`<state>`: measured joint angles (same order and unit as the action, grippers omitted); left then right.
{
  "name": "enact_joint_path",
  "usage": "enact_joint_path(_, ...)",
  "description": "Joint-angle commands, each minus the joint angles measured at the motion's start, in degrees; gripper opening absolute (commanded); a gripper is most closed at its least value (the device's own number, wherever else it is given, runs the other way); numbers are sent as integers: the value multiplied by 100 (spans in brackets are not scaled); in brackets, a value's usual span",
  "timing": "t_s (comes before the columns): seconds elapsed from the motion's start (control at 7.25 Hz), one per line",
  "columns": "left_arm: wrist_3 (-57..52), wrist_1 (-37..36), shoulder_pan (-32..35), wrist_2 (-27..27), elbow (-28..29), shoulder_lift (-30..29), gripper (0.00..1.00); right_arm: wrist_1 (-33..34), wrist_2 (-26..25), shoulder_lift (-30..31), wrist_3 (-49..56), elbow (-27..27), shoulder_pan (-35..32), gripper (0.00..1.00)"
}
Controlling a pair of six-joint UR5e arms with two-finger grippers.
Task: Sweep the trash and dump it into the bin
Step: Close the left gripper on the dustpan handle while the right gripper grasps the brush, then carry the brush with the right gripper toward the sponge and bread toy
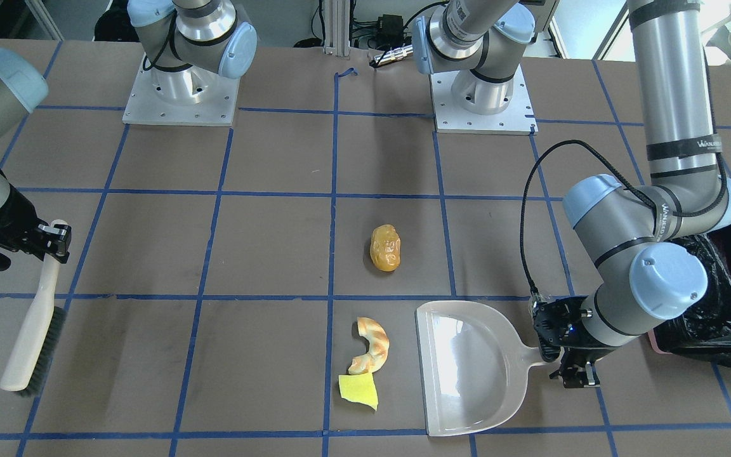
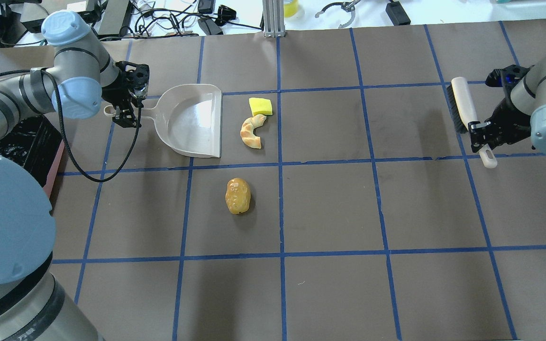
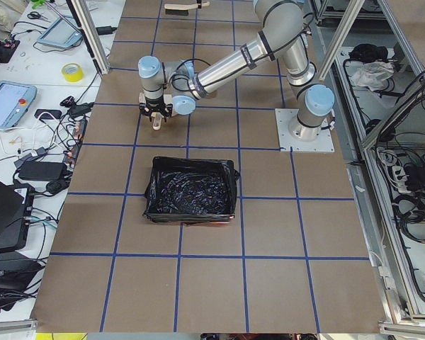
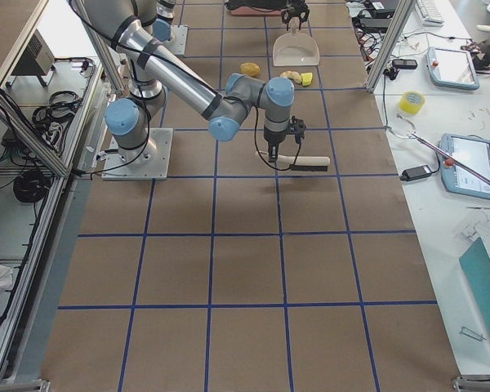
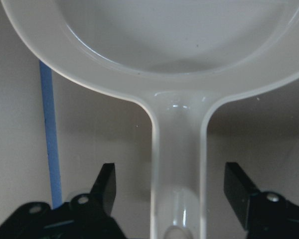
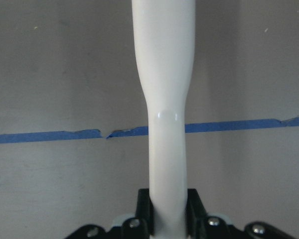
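My gripper will empty the beige dustpan point(image 1: 473, 369) completely when it tips the dustpan over the pink bin, because the dustpan's glossy bottom runs flat to an opening point(image 1: 426, 372).
The trash lies on the table: a golden-brown potato-shaped piece point(image 1: 385, 247), a curved croissant-like piece point(image 1: 372, 346) and a flat yellow-green scrap point(image 1: 359, 390) touching it. A beige dustpan point(image 1: 467, 368) lies flat beside them, its mouth toward the croissant. My left gripper point(image 5: 177, 184) is open, its fingers point(image 5: 107, 186) apart on either side of the dustpan handle. My right gripper point(image 6: 167, 204) is shut on the handle of the beige brush point(image 2: 465, 111), far from the trash. The pink bin point(image 3: 156, 191) with its black bag stands behind my left arm.
The two arm bases point(image 1: 181, 95) stand on white plates at the table's robot side. Blue tape lines grid the brown table point(image 2: 330, 208). Cables and tools lie beyond the far edge in the overhead view.
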<state>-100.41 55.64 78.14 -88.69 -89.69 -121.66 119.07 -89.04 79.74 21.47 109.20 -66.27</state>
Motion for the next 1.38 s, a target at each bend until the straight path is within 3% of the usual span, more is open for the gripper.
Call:
enact_joint_path(0.0,-13,-9,0,1,4,37,22,-569,291,234,-107,-223,-664,0)
enact_joint_path(0.41,-22,-10,0,10,-4,37,17,-517,809,122,-1727,-478,-1919,0)
enact_joint_path(0.69,-13,-10,0,1,4,37,17,9,810,-395,-2599,-696,-2634,0)
enact_joint_path(0.97,-5,-18,0,1,-4,37,17,11,722,-879,-3085,-1240,-3187,0)
enact_joint_path(1.24,-13,-18,0,1,-4,37,17,90,713,-1249,-3395,-1391,-3567,0)
